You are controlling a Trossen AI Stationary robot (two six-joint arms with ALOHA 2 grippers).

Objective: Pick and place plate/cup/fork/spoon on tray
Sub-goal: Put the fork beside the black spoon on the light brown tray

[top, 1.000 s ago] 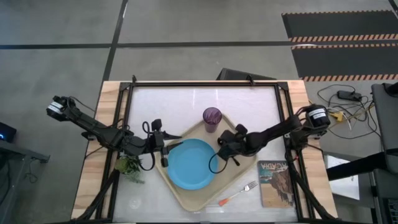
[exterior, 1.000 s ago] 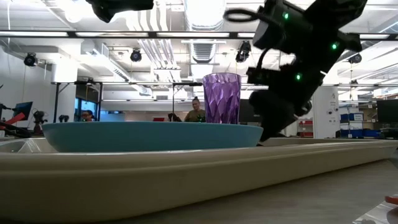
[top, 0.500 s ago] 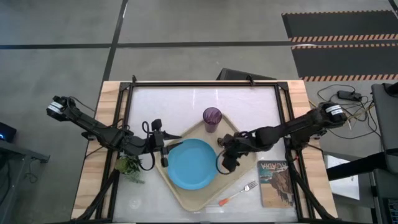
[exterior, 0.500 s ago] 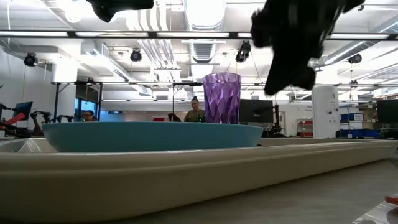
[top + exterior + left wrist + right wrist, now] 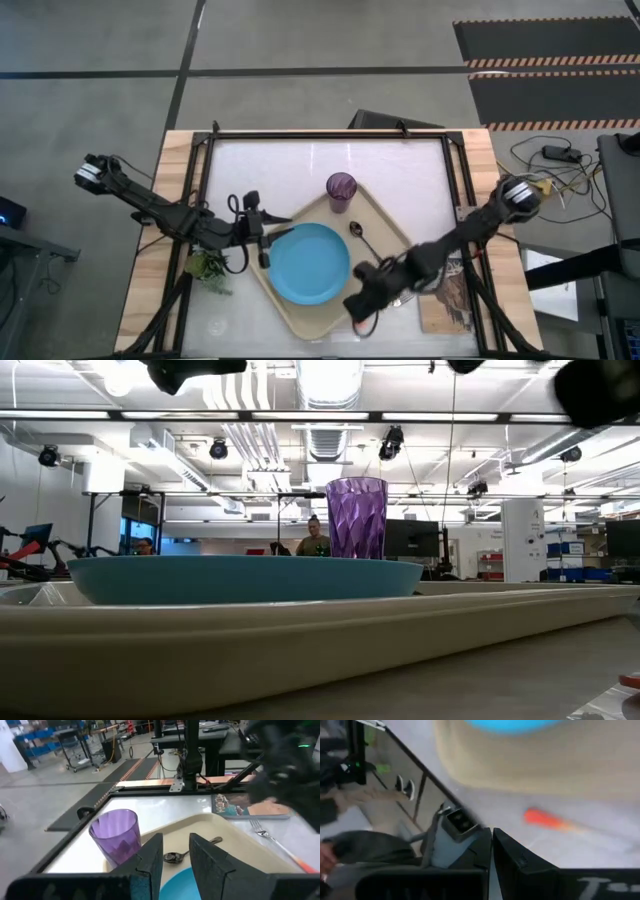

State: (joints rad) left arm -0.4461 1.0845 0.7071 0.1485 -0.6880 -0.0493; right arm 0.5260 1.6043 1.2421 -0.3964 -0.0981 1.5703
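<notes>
The fingers of my right gripper are closed and empty beside the fork's orange end (image 5: 540, 818). Next, I open them, move them toward the fork's tines, and put them on both sides of the fork's neck (image 5: 272, 838).
The beige tray (image 5: 385, 225) lies askew mid-table. The light-blue plate (image 5: 308, 264) rests flat on it. The purple cup (image 5: 341, 190) stands upright at the tray's far corner. The dark spoon (image 5: 362, 237) lies on the tray floor beside the plate. The orange-handled fork (image 5: 545, 818) lies on the table by the tray's near right side, with my right gripper (image 5: 360, 302) over it, shut and empty. My left gripper (image 5: 263, 242) waits open at the plate's left, touching nothing. In the left wrist view (image 5: 175, 862), cup (image 5: 116, 834), spoon (image 5: 187, 854) and fork (image 5: 272, 841) show ahead.
A printed book (image 5: 447, 295) lies at the table's near right, partly under my right arm. A small green thing (image 5: 207, 266) lies left of the tray. A black frame (image 5: 330, 135) runs along the table's far and side edges.
My right gripper has gone from above the spoon's place on the tray toward the table's near edge, past the tray's rim, and now hangs over the fork. The spoon now shows lying on the tray. In the low view the gripper has left the middle of the picture.
</notes>
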